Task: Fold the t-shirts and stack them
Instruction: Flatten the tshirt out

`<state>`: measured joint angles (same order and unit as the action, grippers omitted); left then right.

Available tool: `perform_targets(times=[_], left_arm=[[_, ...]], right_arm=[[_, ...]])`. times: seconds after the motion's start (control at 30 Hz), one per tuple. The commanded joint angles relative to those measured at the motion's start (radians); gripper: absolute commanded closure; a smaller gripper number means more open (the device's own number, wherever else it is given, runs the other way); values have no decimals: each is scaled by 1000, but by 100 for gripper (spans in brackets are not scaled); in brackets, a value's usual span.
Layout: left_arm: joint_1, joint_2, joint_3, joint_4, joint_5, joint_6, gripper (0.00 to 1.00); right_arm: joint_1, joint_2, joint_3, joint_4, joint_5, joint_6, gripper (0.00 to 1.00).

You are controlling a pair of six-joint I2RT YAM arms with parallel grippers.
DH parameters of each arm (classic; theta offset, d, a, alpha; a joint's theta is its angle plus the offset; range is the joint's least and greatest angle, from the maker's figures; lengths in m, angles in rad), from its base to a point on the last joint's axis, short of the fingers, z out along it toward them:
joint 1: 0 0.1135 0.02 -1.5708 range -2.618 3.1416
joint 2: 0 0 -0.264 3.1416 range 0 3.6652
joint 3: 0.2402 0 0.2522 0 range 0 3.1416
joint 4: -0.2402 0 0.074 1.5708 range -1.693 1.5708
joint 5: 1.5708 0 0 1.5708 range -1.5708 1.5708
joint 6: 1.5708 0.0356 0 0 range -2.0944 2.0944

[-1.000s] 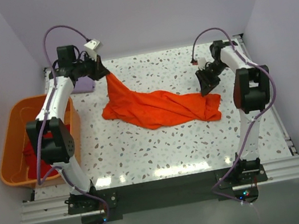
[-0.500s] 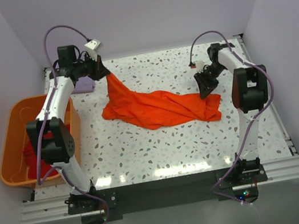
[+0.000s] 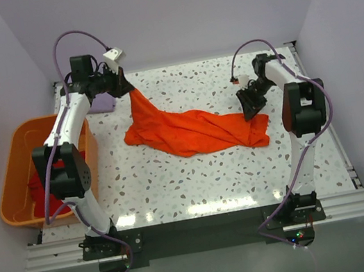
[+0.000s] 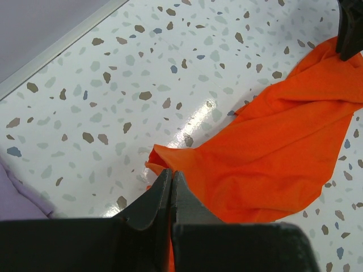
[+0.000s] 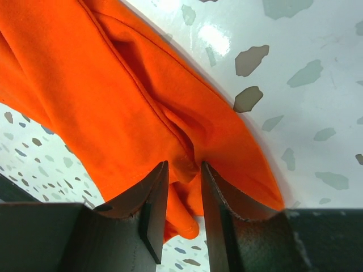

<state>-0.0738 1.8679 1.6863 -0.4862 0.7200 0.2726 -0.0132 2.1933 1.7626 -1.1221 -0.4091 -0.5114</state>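
The orange t-shirt's end (image 3: pixel 263 134) is under a raised fold, so next my right gripper pulls the fold (image 5: pixel 182 169) out of the way, then grabs the end's corner and pulls the t-shirt tight.
The bright orange t-shirt (image 3: pixel 195 130) lies crumpled across the middle of the table. Its far-left corner is lifted by my left gripper (image 3: pixel 124 86), which is shut on it. In the left wrist view the jaws (image 4: pixel 171 173) are pressed together with orange cloth (image 4: pixel 272 147) trailing below. My right gripper (image 3: pixel 252 111) stands over the shirt's right end. In the right wrist view its fingers (image 5: pixel 182 167) are apart, straddling a raised fold of the orange cloth (image 5: pixel 113 85). A darker red t-shirt (image 3: pixel 44 192) lies in the tub. A pale lavender t-shirt (image 3: pixel 102 104) lies at the far left, under the left arm.
An orange plastic tub (image 3: pixel 11 145) stands off the table's left edge. The speckled tabletop (image 3: pixel 197 182) is bounded by walls at the back and on both sides. A corner of the lavender cloth (image 4: pixel 17 192) shows beside the left fingers.
My right gripper has lowered slightly over the shirt's right end, and its jaws have changed their gap a little. The left gripper holds still with the lifted corner.
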Motion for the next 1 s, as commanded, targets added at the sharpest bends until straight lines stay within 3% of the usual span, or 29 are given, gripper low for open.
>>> perform_targets(times=[0.0,0.3,0.6,0.97], left_arm=[[-6,-16,-5,29,4,10,100],[-9,-21,-7,29,2,8,100],[-6,-73,-43,34,-30,19,100],[-1,-131,-59,67,-40,-4,100]], right_arm=[[2,14,17,31,18,7,66],[5,19,14,-25,-19,-22,70],[1,-118,60,-137,-46,-68,100],[-2,-257,81,-153,130,-107,100]])
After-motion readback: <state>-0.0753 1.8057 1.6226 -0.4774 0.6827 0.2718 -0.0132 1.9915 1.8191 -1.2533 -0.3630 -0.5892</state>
